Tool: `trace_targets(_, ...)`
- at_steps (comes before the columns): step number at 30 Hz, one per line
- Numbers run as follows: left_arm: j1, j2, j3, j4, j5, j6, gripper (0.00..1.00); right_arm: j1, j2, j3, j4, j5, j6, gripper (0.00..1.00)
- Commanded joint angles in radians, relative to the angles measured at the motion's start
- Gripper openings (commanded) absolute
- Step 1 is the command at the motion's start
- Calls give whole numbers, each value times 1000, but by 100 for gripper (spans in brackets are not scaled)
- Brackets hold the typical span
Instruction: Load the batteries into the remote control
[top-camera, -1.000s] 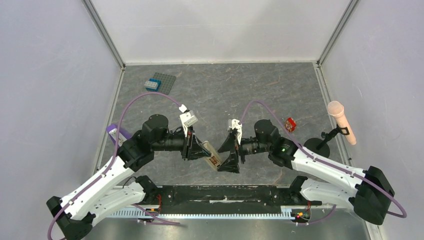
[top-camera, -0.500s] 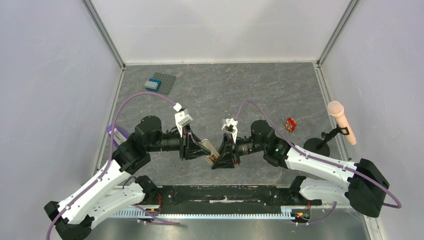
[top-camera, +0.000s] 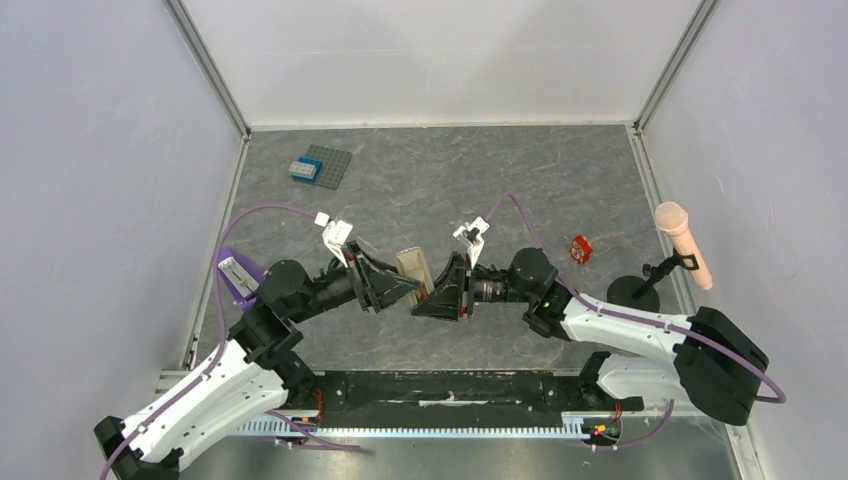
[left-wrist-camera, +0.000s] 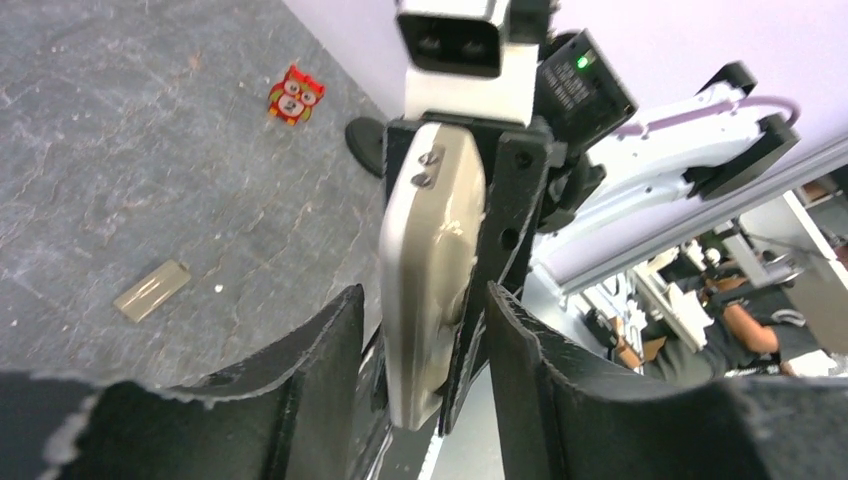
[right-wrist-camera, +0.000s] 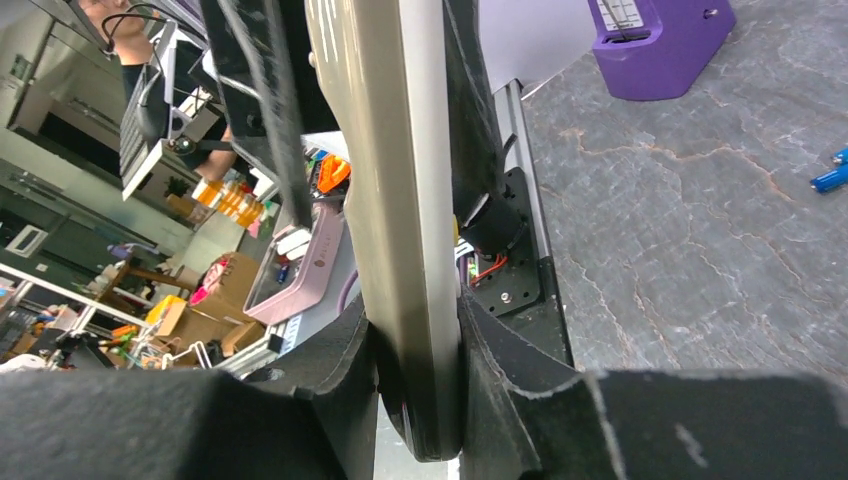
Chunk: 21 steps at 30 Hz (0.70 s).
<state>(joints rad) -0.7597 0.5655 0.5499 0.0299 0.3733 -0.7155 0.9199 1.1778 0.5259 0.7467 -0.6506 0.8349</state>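
Note:
The remote control fills my right gripper, so my left gripper should grasp the remote's other end and free my right gripper for the blue battery.
The remote control is held on edge above the table between the two arms. My right gripper is shut on it; in the right wrist view both pads press the remote's flat faces at the right gripper. My left gripper stands open around the remote's other end, with a gap on each side. The tip of a blue battery lies on the table at the right edge of the right wrist view. The batteries are hidden in the top view.
A small tan cover plate lies flat on the table. A red owl figure and a microphone on a stand are at the right. A purple block sits at the left, and a studded plate with a blue brick at the back left.
The right gripper closed on the remote, then the left gripper's jaws parted from it. Both grippers and the remote shifted slightly back and to the left.

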Motion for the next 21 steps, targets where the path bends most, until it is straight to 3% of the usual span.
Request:
trace_targets(1, -3, -21, 13, 139, -56, -77, 56, 5, 40, 31, 153, -7, 88, 14)
trace_targets(6, -3, -15, 23, 152, -82, -64, 63, 12, 59, 42, 174, -14, 120, 15)
trace_targets(14, -3, 33, 13, 184, -79, -75, 60, 22, 85, 63, 186, -44, 141, 17)
trace_targets(17, -3, 33, 9, 179, -97, -72, 45, 22, 91, 68, 176, -49, 142, 17)
trace_targets(21, -3, 21, 10, 167, -101, -50, 3, 23, 94, 76, 142, -28, 140, 21)
